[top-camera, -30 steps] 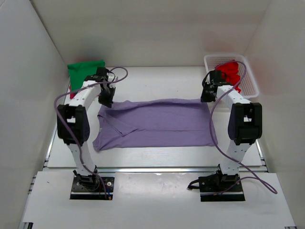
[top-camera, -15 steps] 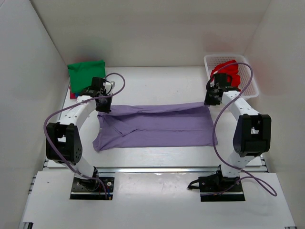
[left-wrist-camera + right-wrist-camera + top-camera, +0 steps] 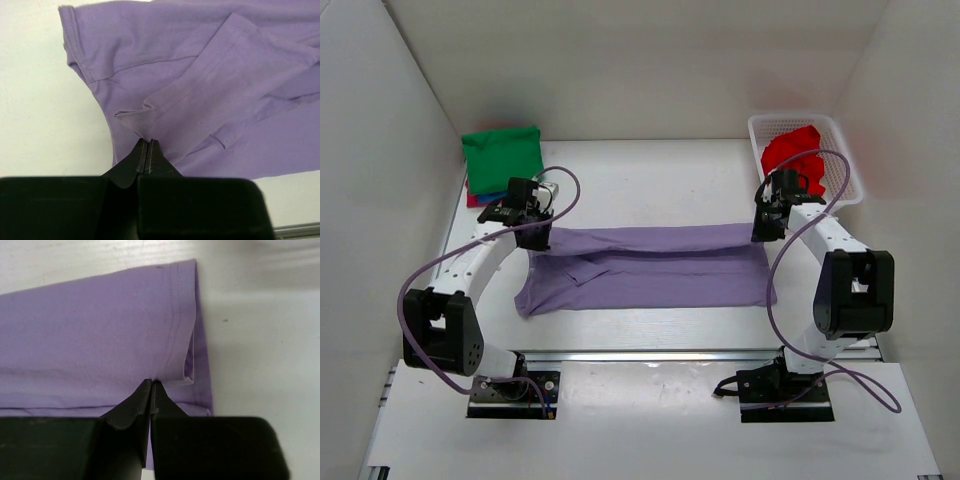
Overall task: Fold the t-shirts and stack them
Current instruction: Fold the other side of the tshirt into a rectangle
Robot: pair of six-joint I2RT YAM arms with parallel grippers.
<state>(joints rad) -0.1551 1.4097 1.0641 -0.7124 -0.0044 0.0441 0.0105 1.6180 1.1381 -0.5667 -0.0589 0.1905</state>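
Observation:
The t-shirt's lifted edge (image 3: pixel 660 248) is straight between both grippers, so the robot's right gripper should go on bringing it down toward the flat near layer (image 3: pixel 745 285) until it rests there, and then let go.
A lavender-purple t-shirt (image 3: pixel 650 268) lies spread across the middle of the table, its far edge lifted and drawn toward the near side. My left gripper (image 3: pixel 534 236) is shut on that edge at the shirt's left end, pinching a fold of cloth (image 3: pixel 145 117) by a sleeve. My right gripper (image 3: pixel 761 230) is shut on the hemmed right end (image 3: pixel 175 355). A folded green t-shirt (image 3: pixel 502 153) tops a pile at the back left, with red and blue cloth edges under it. A red t-shirt (image 3: pixel 793 150) sits crumpled in the basket.
The white lattice basket (image 3: pixel 842 170) stands at the back right corner. White walls close in the table on the left, back and right. Purple cables loop off both arms. A metal rail (image 3: pixel 650 353) runs along the table's near edge.
Both grippers, holding the shirt's far edge, have moved toward the near side over the last second. The far part of the shirt has come over the near part, so the cloth looks narrower.

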